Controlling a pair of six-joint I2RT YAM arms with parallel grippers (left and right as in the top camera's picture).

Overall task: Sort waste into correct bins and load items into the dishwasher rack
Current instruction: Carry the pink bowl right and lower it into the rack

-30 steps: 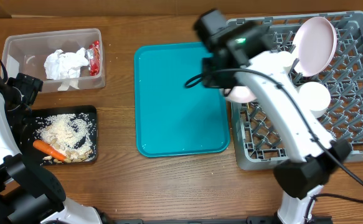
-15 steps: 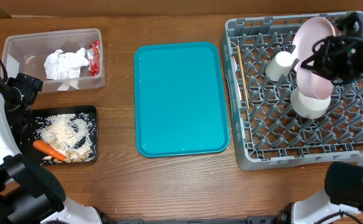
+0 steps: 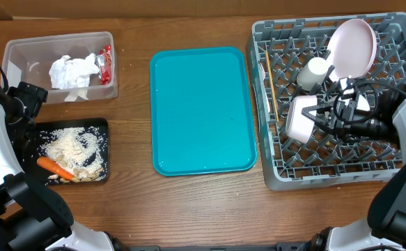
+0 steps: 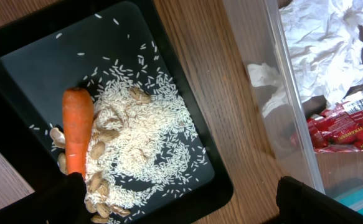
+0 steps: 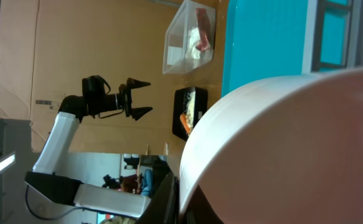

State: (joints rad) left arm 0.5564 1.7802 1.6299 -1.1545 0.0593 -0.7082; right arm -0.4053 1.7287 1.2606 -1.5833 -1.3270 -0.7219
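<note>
The white bowl (image 3: pixel 300 120) is tilted on its side above the rack, so the robot's right gripper needs to tip the bowl with its opening down onto the rack's pegs (image 3: pixel 319 141) next to the second white piece.
The grey dishwasher rack (image 3: pixel 397 162) holds a pink plate (image 3: pixel 352 45) on edge, a white cup (image 3: pixel 314 70) and a thin wooden stick (image 3: pixel 267 80). My right gripper (image 3: pixel 322 117) is shut on a white bowl (image 3: pixel 300 118) low over the rack's left-middle; the bowl fills the right wrist view (image 5: pixel 293 143). A second white piece (image 3: pixel 350 104) shows partly under that gripper. The clear tub (image 3: pixel 14 50) holds the napkin (image 3: pixel 72 71) and the red wrapper (image 3: pixel 106 64). The black tray (image 3: pixel 102 125) holds rice (image 3: pixel 74 146) and the carrot (image 3: pixel 55 167). My left gripper (image 3: pixel 30 97) is open and empty. The fork is out of view.
The teal serving tray (image 3: pixel 203 111) lies bare in the middle between bins and rack. In the left wrist view my left gripper (image 4: pixel 187 205) spans the black tray's corner (image 4: pixel 218 186) and the wood beside the tub's wall (image 4: pixel 274 74).
My right arm has swung from beside the plate at the rack's top right and now holds a bowl at the rack's left-middle. The left arm has not moved.
</note>
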